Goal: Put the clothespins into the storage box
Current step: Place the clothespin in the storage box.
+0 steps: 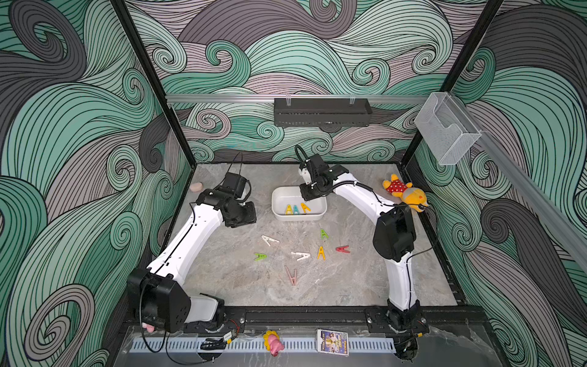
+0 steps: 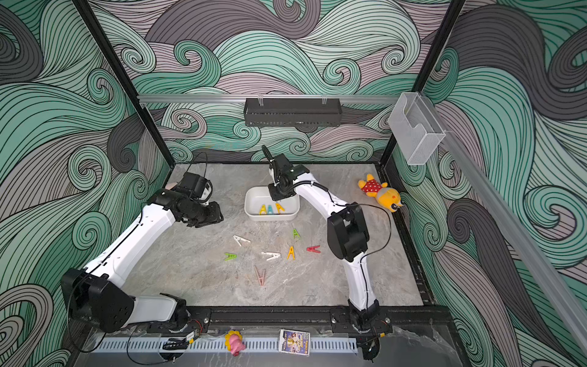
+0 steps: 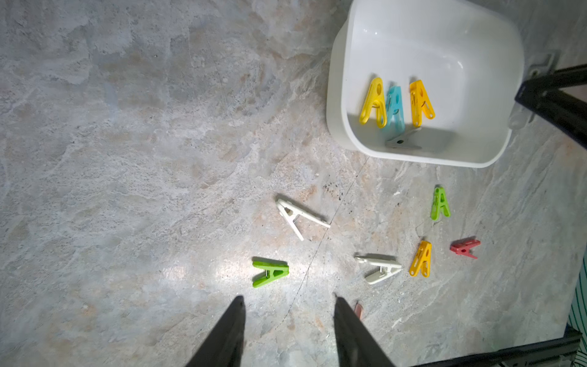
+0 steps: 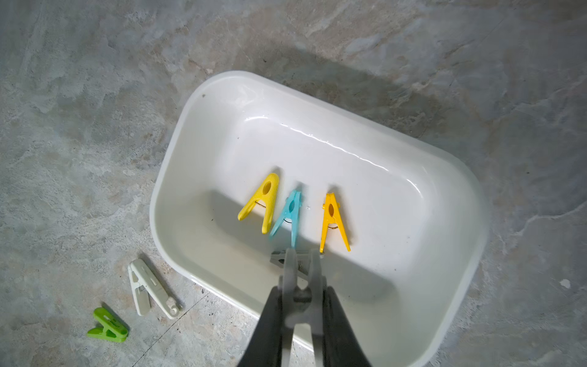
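Observation:
The pale grey clothespin is already over the storage box's opening. My right gripper keeps going down toward the box's bottom (image 1: pixel 294 199) and lets go of the clothespin inside the box's sides.
The white storage box (image 1: pixel 298 217) (image 4: pixel 413 222) stands at mid-table. It holds two yellow clothespins (image 4: pixel 262 203) (image 4: pixel 332 219), a blue one (image 4: pixel 290 213) and a grey one (image 3: pixel 401 141). My right gripper (image 4: pixel 301 294) (image 1: pixel 313 192) hangs over the box's near rim, shut on another pale grey clothespin (image 4: pixel 287 270). Loose on the table lie two white pins (image 1: pixel 269 240) (image 1: pixel 301 255), two green (image 1: pixel 260 256) (image 1: pixel 323 234), a yellow (image 1: pixel 321 253), a red (image 1: pixel 343 249) and a pink (image 1: pixel 291 275). My left gripper (image 3: pixel 289 302) (image 1: pixel 241 216) hovers open left of the box, nothing between its fingers.
A yellow plush toy in a red dotted dress (image 1: pixel 403 190) lies at the back right, and a small pink object (image 1: pixel 196 186) at the back left. A black perforated tray (image 1: pixel 322 112) and a clear holder (image 1: pixel 444 127) hang on the wall rails.

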Action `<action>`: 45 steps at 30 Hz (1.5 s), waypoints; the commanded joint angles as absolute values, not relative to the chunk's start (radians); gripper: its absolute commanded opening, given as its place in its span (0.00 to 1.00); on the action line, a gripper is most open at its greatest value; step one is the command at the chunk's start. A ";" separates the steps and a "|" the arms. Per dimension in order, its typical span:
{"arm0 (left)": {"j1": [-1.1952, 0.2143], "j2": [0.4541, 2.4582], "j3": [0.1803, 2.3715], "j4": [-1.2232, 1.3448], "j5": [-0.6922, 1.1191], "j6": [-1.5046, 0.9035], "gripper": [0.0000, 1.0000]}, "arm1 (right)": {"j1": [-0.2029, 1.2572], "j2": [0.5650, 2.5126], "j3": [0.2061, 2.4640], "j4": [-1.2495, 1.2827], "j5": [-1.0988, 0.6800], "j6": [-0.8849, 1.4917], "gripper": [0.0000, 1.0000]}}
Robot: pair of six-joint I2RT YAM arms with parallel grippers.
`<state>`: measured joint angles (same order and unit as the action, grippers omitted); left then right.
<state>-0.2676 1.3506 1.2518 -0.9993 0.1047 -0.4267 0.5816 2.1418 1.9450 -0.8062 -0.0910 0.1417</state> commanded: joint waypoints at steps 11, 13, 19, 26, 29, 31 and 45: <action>-0.259 1.416 1.192 -1.018 0.173 -0.360 0.55 | 0.571 2.293 2.019 -0.816 -0.144 0.136 0.16; -0.259 1.416 1.196 -1.015 0.169 -0.365 0.55 | 0.566 2.315 2.033 -0.815 -0.150 0.135 0.16; -0.259 1.447 1.223 -1.036 0.169 -0.377 0.54 | 0.563 2.366 2.063 -0.816 -0.169 0.134 0.17; -0.259 1.431 1.206 -1.062 0.117 -0.389 0.55 | 0.563 2.387 2.070 -0.815 -0.167 0.123 0.21; -0.259 1.439 1.207 -1.061 0.118 -0.380 0.54 | 0.562 2.391 2.069 -0.816 -0.163 0.121 0.27; -0.259 1.449 1.206 -1.061 0.131 -0.365 0.54 | 0.562 2.384 2.069 -0.819 -0.164 0.121 0.30; -0.272 1.296 1.009 -0.766 0.219 -0.127 0.64 | 0.559 2.150 2.012 -0.827 -0.116 0.097 0.45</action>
<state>-0.2653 1.3266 1.0290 -0.8642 0.1963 -0.2146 0.5652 2.2555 2.0354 -0.8177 -0.1303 0.1127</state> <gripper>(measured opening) 0.635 0.442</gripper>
